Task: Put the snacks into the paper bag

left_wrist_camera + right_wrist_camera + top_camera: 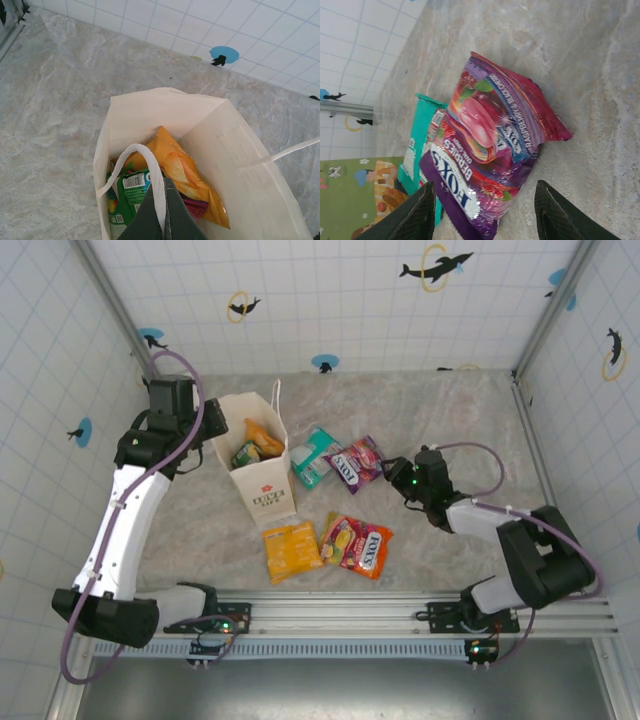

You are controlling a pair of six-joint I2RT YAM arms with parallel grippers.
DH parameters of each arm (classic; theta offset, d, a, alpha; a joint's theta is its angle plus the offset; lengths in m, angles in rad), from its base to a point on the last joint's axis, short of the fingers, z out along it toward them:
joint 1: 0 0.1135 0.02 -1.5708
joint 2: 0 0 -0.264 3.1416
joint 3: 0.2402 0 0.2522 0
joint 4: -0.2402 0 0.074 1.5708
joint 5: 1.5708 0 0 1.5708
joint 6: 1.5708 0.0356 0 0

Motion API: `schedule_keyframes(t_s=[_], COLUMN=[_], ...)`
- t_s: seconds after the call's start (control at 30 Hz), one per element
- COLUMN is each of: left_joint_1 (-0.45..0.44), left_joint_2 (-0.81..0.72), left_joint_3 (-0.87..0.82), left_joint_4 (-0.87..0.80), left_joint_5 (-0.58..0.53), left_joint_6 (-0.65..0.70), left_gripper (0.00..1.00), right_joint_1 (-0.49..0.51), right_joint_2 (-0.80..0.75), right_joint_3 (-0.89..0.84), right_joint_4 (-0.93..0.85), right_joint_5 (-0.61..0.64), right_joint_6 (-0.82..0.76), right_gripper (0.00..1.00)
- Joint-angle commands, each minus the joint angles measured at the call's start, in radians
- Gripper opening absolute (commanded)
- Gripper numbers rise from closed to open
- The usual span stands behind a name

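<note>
My gripper will lift the purple FOX'S bag point(356, 463) away alone and leave the teal packet behind, since the bag lies over the teal packet's edge point(329, 459).
The white paper bag point(262, 490) stands upright at centre left, with an orange-yellow packet point(187, 172) and a green packet point(127, 192) inside it. My left gripper point(165, 220) is above the bag's mouth, shut on its white cord handle point(150, 165). On the table lie a teal packet point(315, 455), a purple-pink FOX'S bag point(490, 145), an orange-yellow packet point(291, 550) and a red-yellow FOX'S packet point(357, 543). My right gripper point(484, 187) is open just in front of the purple FOX'S bag's near end, one finger to each side and nothing between the fingers.
Tiled walls with dolphin stickers close in the marble-patterned table point(450, 420) on three sides. A metal rail point(400, 605) runs along the near edge by the arm bases. The bag's second handle point(295, 148) hangs out over its right wall.
</note>
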Motion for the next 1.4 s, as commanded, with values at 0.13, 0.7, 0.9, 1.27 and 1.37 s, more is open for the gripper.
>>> schedule_keyframes(t_s=[0.13,0.7,0.9,1.27,1.37], left_joint_1=[0.006,0.005,0.006,0.006,0.006], left_joint_2=[-0.005,0.011,0.015,0.02,0.016], left_joint_3=[-0.006,-0.008,-0.009,-0.003,-0.001], left_joint_4=[-0.005,-0.008,-0.008,-0.018,-0.018], left_joint_5=[-0.004,-0.005,-0.005,-0.006,-0.012], left_joint_6=[0.007,0.011,0.008,0.005,0.006], left_gripper=[0.0,0.0,0.0,0.0,0.0], right_joint_1=[-0.005,-0.001,0.0,-0.002,-0.003], right_joint_2=[0.109,0.289,0.332,0.421,0.436], right_joint_3=[0.057,0.146,0.168,0.185,0.195], right_joint_4=[0.101,0.17,0.158,0.208,0.207], right_joint_5=[-0.025,-0.026,-0.002,-0.001,0.001], right_joint_6=[0.092,0.147,0.14,0.153,0.147], right_gripper=[0.56,0.55,0.55,0.5,0.41])
